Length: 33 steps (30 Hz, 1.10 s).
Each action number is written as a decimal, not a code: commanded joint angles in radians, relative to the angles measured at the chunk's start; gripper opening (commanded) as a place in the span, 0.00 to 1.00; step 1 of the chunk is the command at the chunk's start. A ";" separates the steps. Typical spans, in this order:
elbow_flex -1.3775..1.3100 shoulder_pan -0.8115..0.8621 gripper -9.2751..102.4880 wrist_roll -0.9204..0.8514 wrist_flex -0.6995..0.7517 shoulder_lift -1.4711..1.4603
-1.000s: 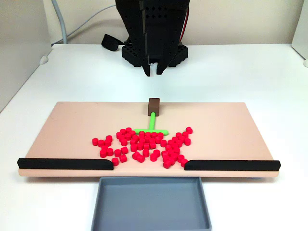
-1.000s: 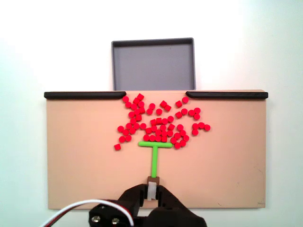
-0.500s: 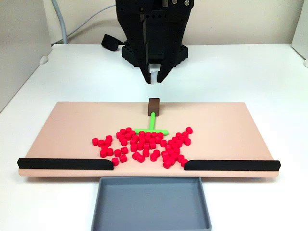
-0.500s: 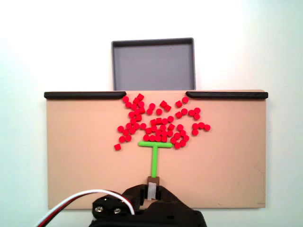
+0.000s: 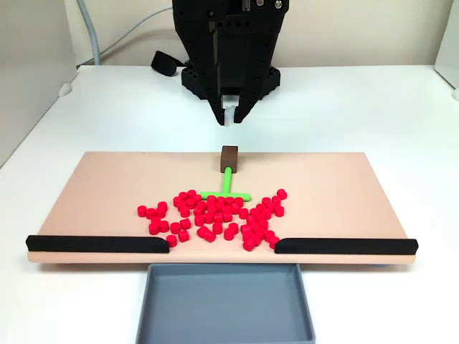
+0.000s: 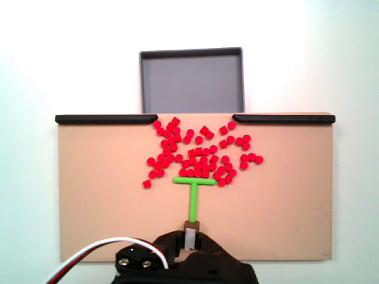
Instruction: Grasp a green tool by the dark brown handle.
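The green tool (image 5: 228, 180) will come loose and leave the red cylinders behind when the robot's gripper lifts it, because the crossbar (image 5: 225, 196) lies along the pile's back edge.
The green tool (image 5: 226, 180) lies flat on the tan board (image 5: 107, 186), its crossbar touching the pile of red cylinders (image 5: 215, 215). Its dark brown handle (image 5: 229, 158) stands at the far end of the stem, near the board's back edge. My black gripper (image 5: 230, 117) hangs above and behind the handle, apart from it. Its fingers are closed, with a white part showing between them. From above, the gripper (image 6: 189, 238) sits just below the handle (image 6: 191, 224), in line with the green tool (image 6: 193, 200).
Two long black bars (image 5: 97, 244) (image 5: 344, 246) line the board's front edge, leaving a gap in the middle. A grey tray (image 5: 225, 301) sits in front of that gap. The arm's black base (image 5: 229, 75) and a cable (image 6: 95, 260) stand behind the board.
The gripper came down slightly toward the handle and its fingers stayed closed. The tool and the red pieces have not moved.
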 commanded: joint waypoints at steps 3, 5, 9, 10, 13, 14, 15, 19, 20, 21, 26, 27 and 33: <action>-0.015 0.003 0.08 -0.003 -0.006 0.008; -0.015 0.003 0.08 -0.003 -0.006 0.006; -0.015 0.005 0.08 -0.005 -0.006 0.005; -0.015 0.005 0.08 -0.005 -0.006 0.005; -0.015 0.005 0.08 -0.005 -0.006 0.003; -0.015 0.006 0.08 -0.005 -0.006 0.003; -0.015 0.006 0.08 -0.005 -0.006 0.003; -0.015 0.003 0.08 -0.005 -0.006 0.002; -0.015 0.002 0.08 -0.005 -0.006 0.000; -0.015 0.002 0.08 -0.005 -0.006 0.000; -0.015 -0.003 0.08 -0.034 -0.006 -0.011; -0.015 -0.005 0.08 -0.041 -0.006 -0.011; -0.015 -0.008 0.08 -0.061 -0.006 -0.018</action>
